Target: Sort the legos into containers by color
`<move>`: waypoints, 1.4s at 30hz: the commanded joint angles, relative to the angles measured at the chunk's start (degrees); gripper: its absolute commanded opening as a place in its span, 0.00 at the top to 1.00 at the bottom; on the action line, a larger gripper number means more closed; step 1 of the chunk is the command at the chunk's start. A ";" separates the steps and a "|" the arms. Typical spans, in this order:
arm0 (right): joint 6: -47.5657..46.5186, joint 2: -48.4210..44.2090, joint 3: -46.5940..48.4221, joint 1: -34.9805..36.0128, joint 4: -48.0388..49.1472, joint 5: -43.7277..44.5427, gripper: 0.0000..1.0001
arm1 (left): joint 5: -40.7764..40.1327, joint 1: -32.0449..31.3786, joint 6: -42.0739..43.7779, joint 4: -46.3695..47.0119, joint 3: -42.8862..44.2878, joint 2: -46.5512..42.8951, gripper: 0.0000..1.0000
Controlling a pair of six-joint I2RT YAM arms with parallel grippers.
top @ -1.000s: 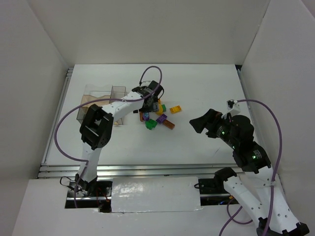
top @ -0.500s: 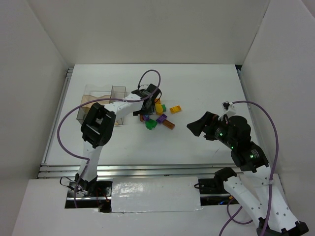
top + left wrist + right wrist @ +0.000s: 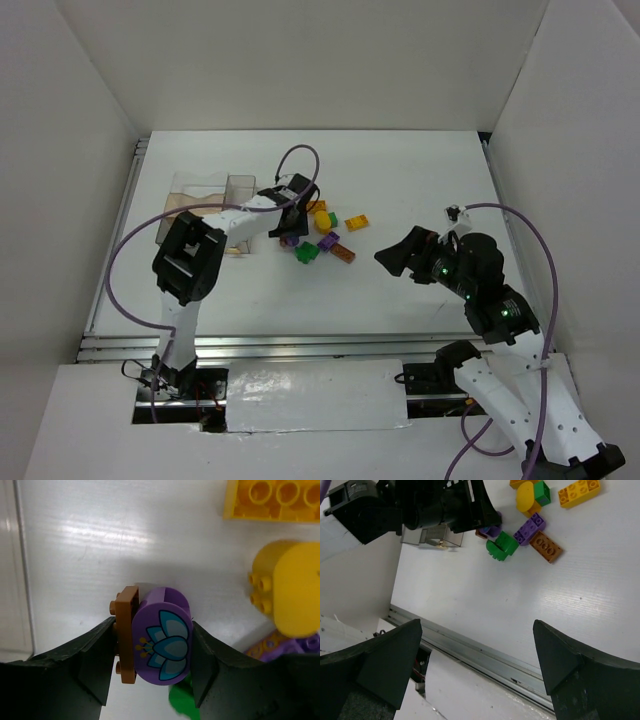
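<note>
The brown plate is stuck to the side of the purple lego, so the robot's right gripper should hold the purple lego while the left gripper pulls the brown plate off.
My left gripper is shut on a purple lego with a blue flower print, which has a brown plate stuck to its side. I hold it just over the table, between the loose legos and the clear containers. A yellow lego, an orange one, a purple one, a brownish-orange one and a green one lie to its right. My right gripper is open and empty, above the table right of the pile.
A container wall shows at the left edge of the left wrist view. The right wrist view shows the pile, the left arm and the metal rail at the table's near edge. White walls enclose the table.
My left gripper has come down and closed on the purple lego. My right gripper has drifted slightly left and stayed open.
</note>
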 commanded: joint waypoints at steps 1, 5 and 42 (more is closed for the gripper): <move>1.02 -0.90 -1.46 0.49 6.62 -3.00 0.01 | 0.36 -1.59 2.89 4.11 -2.61 -11.74 1.00; 3.83 -2.58 -0.59 0.49 8.65 -0.65 0.01 | 5.44 -4.93 7.37 10.00 -10.41 -24.60 1.00; 7.44 17.90 9.17 26.77 5.48 6.84 0.70 | 22.42 -27.61 40.25 33.83 -34.17 -55.38 1.00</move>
